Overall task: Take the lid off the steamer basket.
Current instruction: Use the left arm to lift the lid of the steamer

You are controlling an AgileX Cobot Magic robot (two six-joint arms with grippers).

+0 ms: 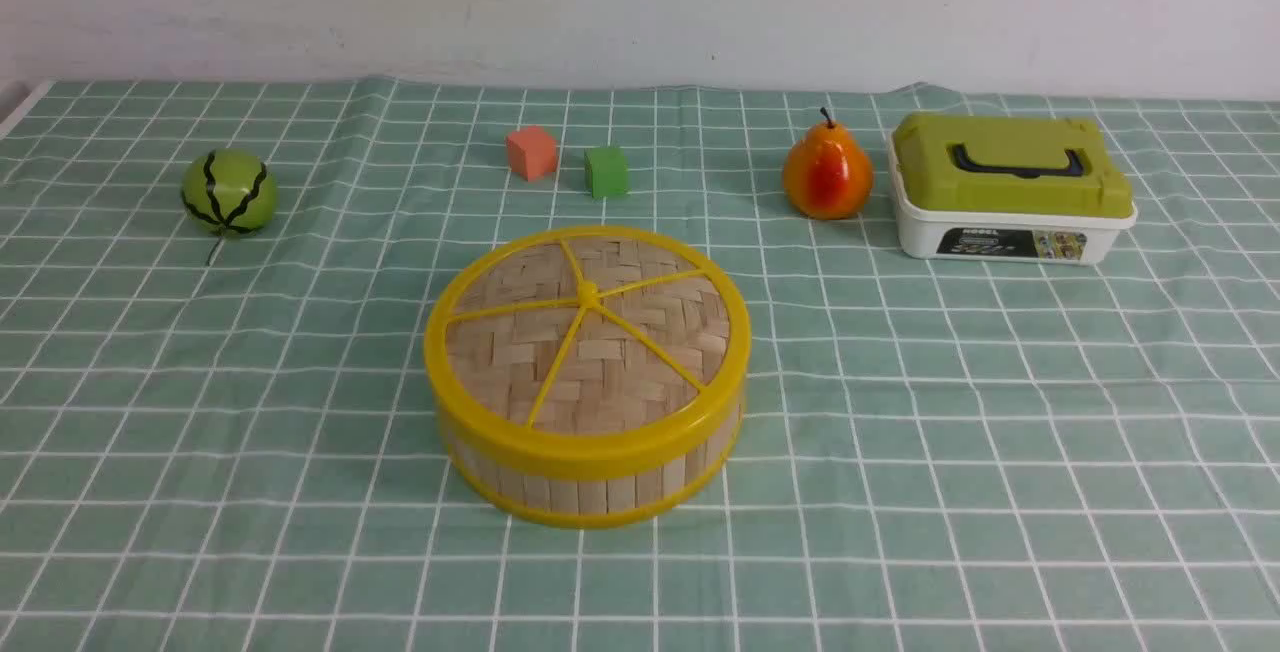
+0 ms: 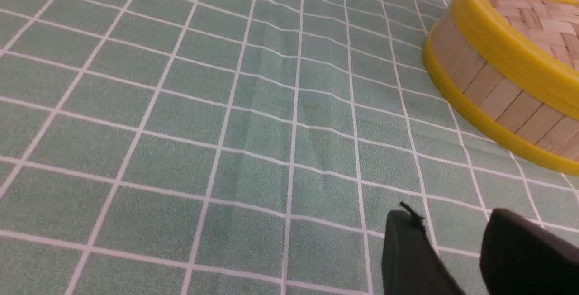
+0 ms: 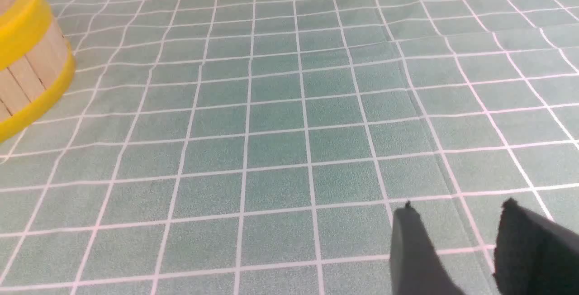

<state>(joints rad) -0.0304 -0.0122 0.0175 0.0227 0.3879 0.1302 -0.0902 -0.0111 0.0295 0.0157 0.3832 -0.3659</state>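
I expect the lid to come off whole and leave the basket standing when I lift the knob, as the lid's thick yellow rim (image 1: 582, 455) covers the bamboo slats.
The steamer basket (image 1: 590, 487) stands in the middle of the table, with pale bamboo slats and yellow rims. The lid (image 1: 587, 332), a woven disc with a yellow rim, spokes and a centre knob, sits on top of it. Neither arm shows in the front view. My left gripper (image 2: 452, 218) is open and empty over bare cloth, with the basket (image 2: 493, 91) and the lid (image 2: 520, 28) off to one side, well apart. My right gripper (image 3: 457, 209) is open and empty over bare cloth, with the basket (image 3: 27, 73) far off.
A green-checked cloth (image 1: 950, 412) covers the table. At the back are a striped green ball (image 1: 229, 192), an orange cube (image 1: 531, 152), a green cube (image 1: 606, 172), a pear (image 1: 827, 175) and a white box (image 1: 1010, 227) with an olive-green lid (image 1: 1010, 167).
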